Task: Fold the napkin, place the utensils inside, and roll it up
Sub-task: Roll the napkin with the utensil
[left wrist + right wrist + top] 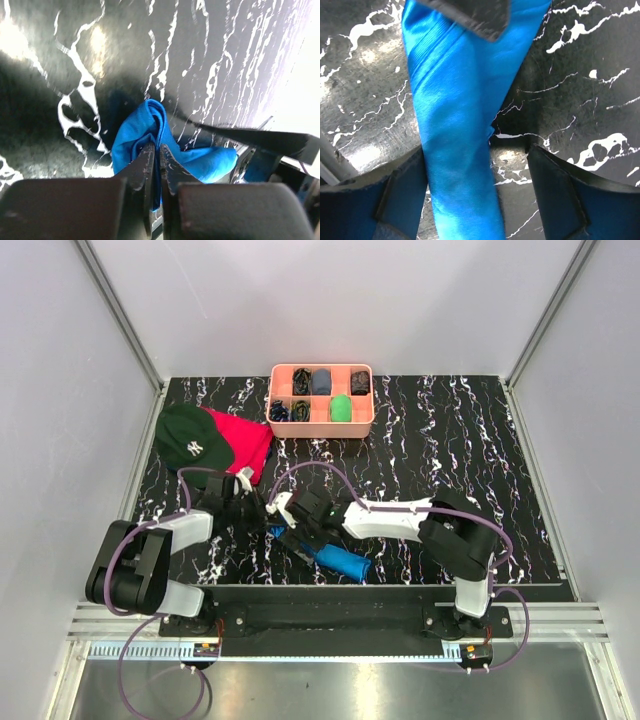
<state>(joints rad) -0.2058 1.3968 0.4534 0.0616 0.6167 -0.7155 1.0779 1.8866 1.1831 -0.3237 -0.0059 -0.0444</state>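
My left gripper should release its end of the napkin roll slanting (343,562) by the front edge, and my right gripper should swing the roll (457,155) toward the tray.
The napkin (338,559) is a bright blue cloth rolled into a long narrow bundle, lying on the black marbled table near the front edge. My left gripper (262,516) is shut on its bunched left end (142,131), with cloth pinched between the two fingertips (157,150). My right gripper (303,522) is open and straddles the roll (457,125), which runs between the fingers close to the left one (405,190); the right finger stands clear of it. The midpoint of that gripper (477,185) lies at the roll's edge. The utensils are hidden from view.
A pink compartment tray (321,430) with small items stands at the back middle. A dark green cap (190,440) lies on a red cloth (247,440) at the back left. Both arms crowd the front centre of the table.
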